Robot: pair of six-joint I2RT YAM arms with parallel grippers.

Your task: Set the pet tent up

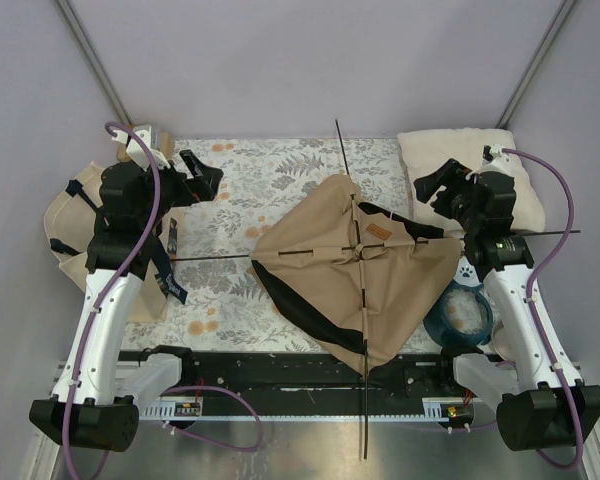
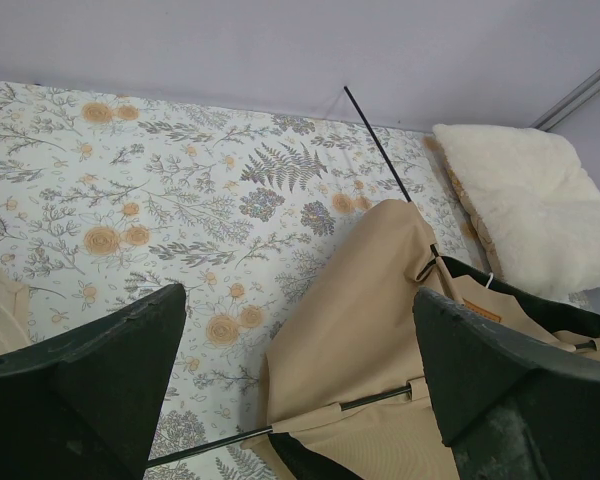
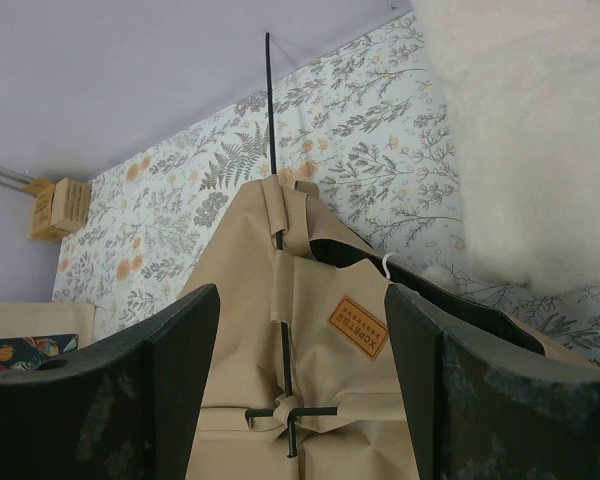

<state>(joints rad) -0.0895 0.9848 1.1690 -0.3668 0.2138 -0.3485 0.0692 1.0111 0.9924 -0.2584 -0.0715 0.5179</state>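
The pet tent's front corner point(image 1: 370, 366) sticks past the mat's edge, so my right gripper should first grab the pole crossing point(image 1: 360, 252) and drag the tent farther onto the mat.
The pet tent point(image 1: 355, 270), tan canvas with black trim, lies flat in the middle of the floral mat. Two thin dark poles point(image 1: 352, 200) cross at its centre and stick out past its corners. Its brown label patch point(image 3: 358, 326) and the pole crossing point(image 3: 290, 412) show in the right wrist view. My left gripper point(image 1: 205, 178) is open and empty, raised left of the tent, whose left corner point(image 2: 350, 330) shows between its jaws. My right gripper point(image 1: 438, 185) is open and empty, raised over the tent's right corner. The white pompom point(image 3: 435, 277) lies by the pillow.
A cream fluffy pillow point(image 1: 480, 165) lies at the back right. A beige tote bag point(image 1: 75, 235) with dark straps is at the left. A teal ring point(image 1: 460, 315) sits at the front right. A small cardboard box point(image 3: 60, 205) stands at the mat's far left corner.
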